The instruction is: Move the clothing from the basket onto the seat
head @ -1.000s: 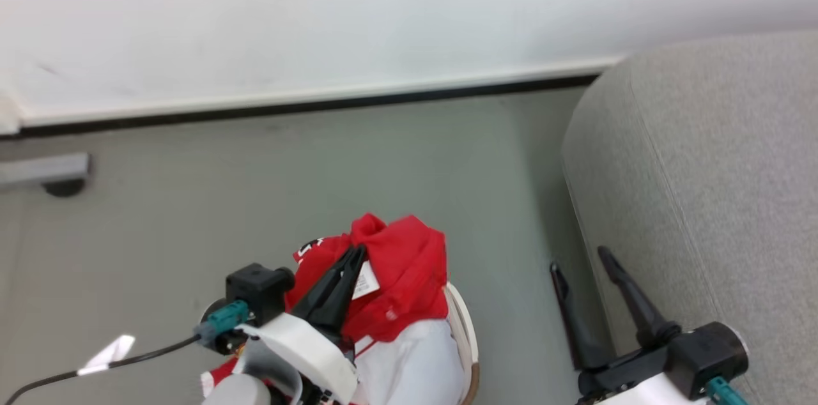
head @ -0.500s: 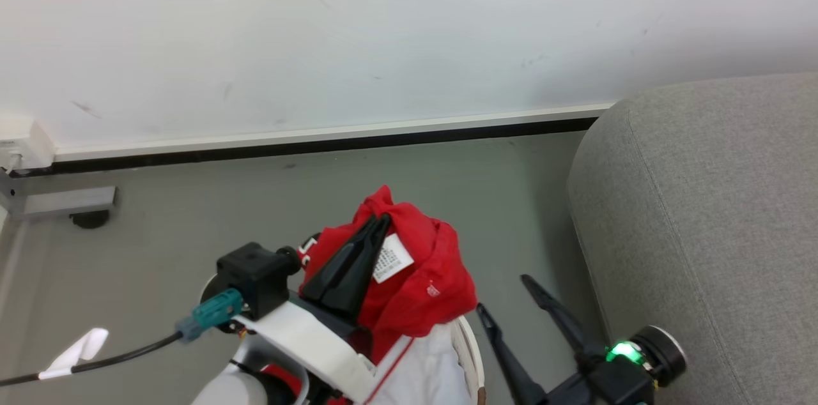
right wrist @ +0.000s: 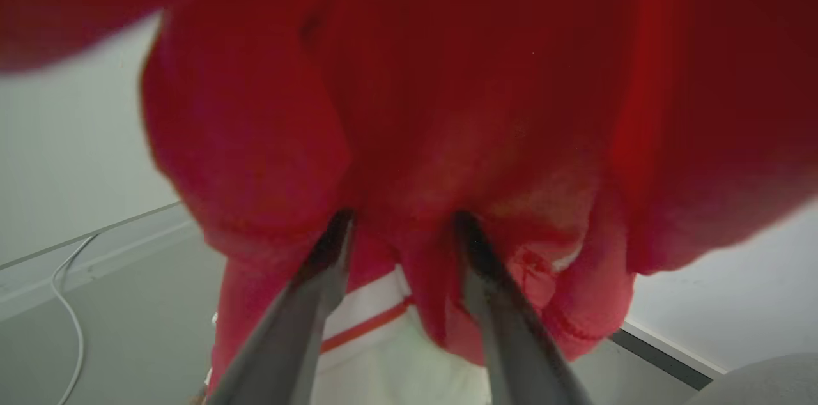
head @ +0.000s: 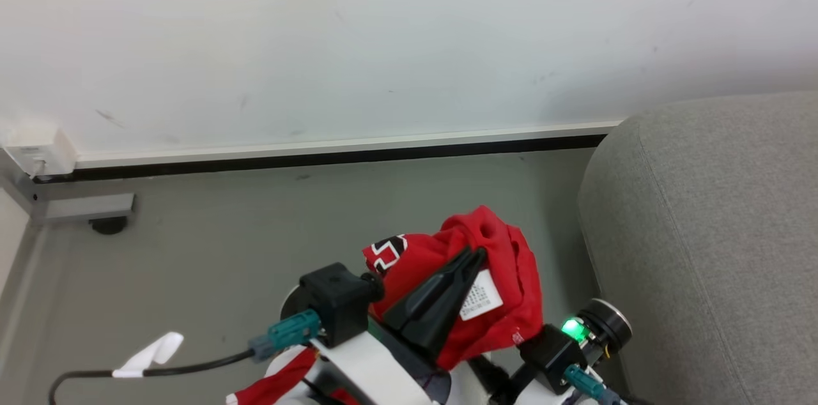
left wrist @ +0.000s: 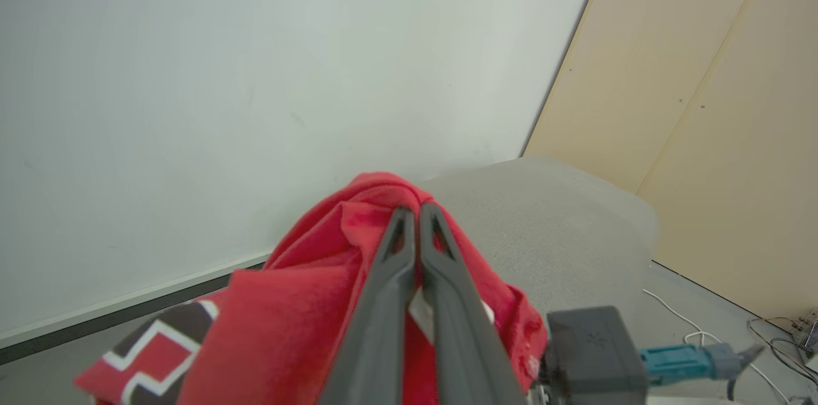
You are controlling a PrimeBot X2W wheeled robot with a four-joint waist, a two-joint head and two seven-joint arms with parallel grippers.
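Note:
My gripper will leave another garment behind in the basket, I expect, because red and white cloth [head: 277, 379] shows apart from the bunched red garment [head: 496, 267].
My left gripper [head: 474, 257] is shut on a bunched red garment [head: 498, 245] with a white label [head: 480, 296], held up over the grey floor just left of the grey sofa [head: 709, 232]. The left wrist view shows the left gripper [left wrist: 412, 212] pinching a red fold [left wrist: 358, 226], with the sofa [left wrist: 549, 213] behind. My right gripper [right wrist: 401, 221] stands open under the hanging red cloth [right wrist: 447, 73], both tips pressed into it; a white sleeve with a red stripe [right wrist: 377, 354] dangles below. The right arm's wrist, lit green [head: 575, 331], sits beside the garment. The basket is hidden.
A white wall and dark baseboard [head: 332, 159] run behind. A grey metal foot [head: 86, 208] and a white box [head: 38, 149] sit at the far left. A black cable with white tape [head: 153, 354] trails over the floor. Beige panels [left wrist: 703, 105] stand beyond the sofa.
The left gripper has carried the red garment up and to the right, towards the sofa. The right gripper has swung left, under the cloth. The camera has also shifted.

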